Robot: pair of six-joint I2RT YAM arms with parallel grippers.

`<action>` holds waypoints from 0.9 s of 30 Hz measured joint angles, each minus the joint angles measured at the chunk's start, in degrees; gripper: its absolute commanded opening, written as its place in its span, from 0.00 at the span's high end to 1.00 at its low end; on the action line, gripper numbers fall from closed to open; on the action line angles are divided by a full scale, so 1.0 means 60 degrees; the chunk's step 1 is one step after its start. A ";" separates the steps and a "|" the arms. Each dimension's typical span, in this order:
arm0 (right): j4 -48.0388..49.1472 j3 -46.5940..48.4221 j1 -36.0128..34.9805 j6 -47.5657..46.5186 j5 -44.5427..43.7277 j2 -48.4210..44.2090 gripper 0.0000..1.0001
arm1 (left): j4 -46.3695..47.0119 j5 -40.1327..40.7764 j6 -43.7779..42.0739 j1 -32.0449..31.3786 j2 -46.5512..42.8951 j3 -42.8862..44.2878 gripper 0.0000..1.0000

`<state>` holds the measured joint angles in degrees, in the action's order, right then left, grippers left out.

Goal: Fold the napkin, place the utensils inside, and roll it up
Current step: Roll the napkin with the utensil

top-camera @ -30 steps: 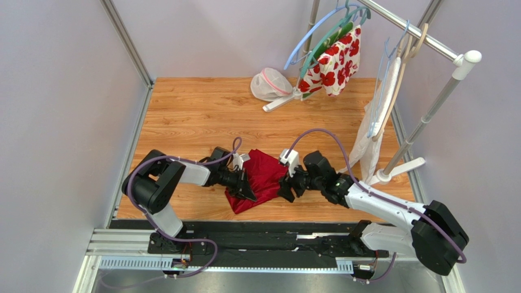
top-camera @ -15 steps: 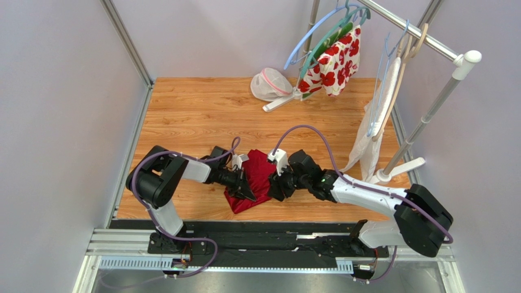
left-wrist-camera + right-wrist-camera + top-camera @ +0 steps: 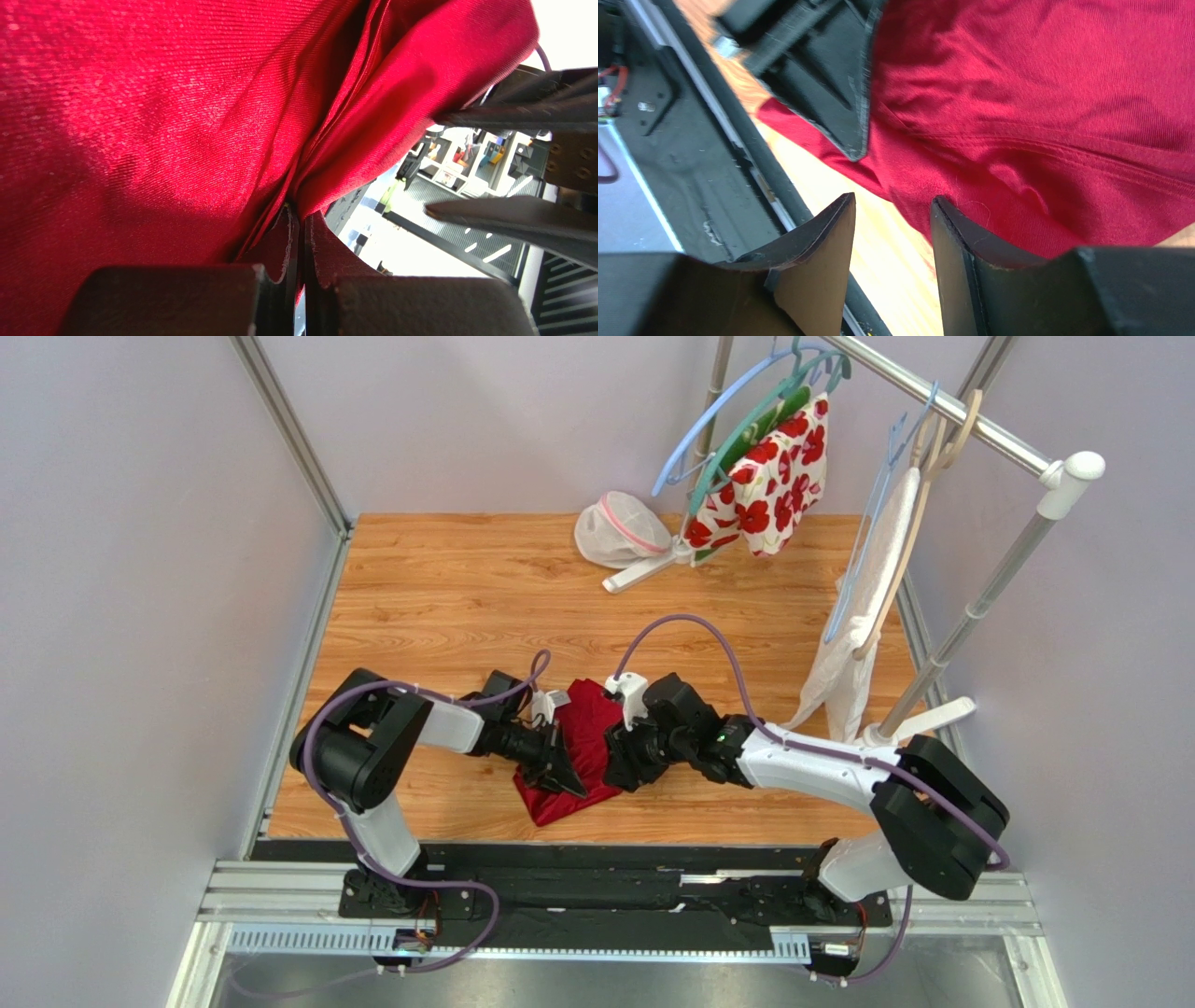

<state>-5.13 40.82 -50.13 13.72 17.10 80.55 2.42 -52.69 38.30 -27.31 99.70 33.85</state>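
The napkin's near edge midway (image 3: 586,800) is pinched by my left gripper, next to my right gripper, so my right gripper should hold that edge while my left gripper takes the napkin's loose corner (image 3: 540,819).
The crimson napkin (image 3: 591,717) lies bunched on the wooden table (image 3: 449,588), between the two grippers. My left gripper (image 3: 572,773) is shut on a fold of the napkin (image 3: 140,126), its jaws pressed together on the cloth (image 3: 303,218). My right gripper (image 3: 619,763) hovers just to the right of it, over the napkin's near edge (image 3: 1032,126). It is open (image 3: 892,204), with the napkin's edge partly between its fingers. The left gripper's fingers (image 3: 829,91) show in the right wrist view, close above. The utensils are out of view.
A clothes rack stands at the back right with hangers, a white cloth with red flowers (image 3: 766,476) and a white towel (image 3: 853,637). A pale mesh bag (image 3: 619,531) lies at the table's far edge. The black rail (image 3: 561,857) runs along the near edge.
My right arm has swung left over the napkin, close to the left gripper, and its jaws have narrowed. The left gripper has kept its hold and barely moved.
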 measured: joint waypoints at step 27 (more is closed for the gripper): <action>-0.0095 0.0718 0.0317 0.0222 -0.0685 0.1967 0.56 | -0.0240 0.0080 0.0047 0.0015 -0.0186 0.0058 0.59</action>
<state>-5.69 45.12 -48.23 15.05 12.99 92.36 0.97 -52.21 38.59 -27.22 98.59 34.20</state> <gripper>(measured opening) 0.445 0.312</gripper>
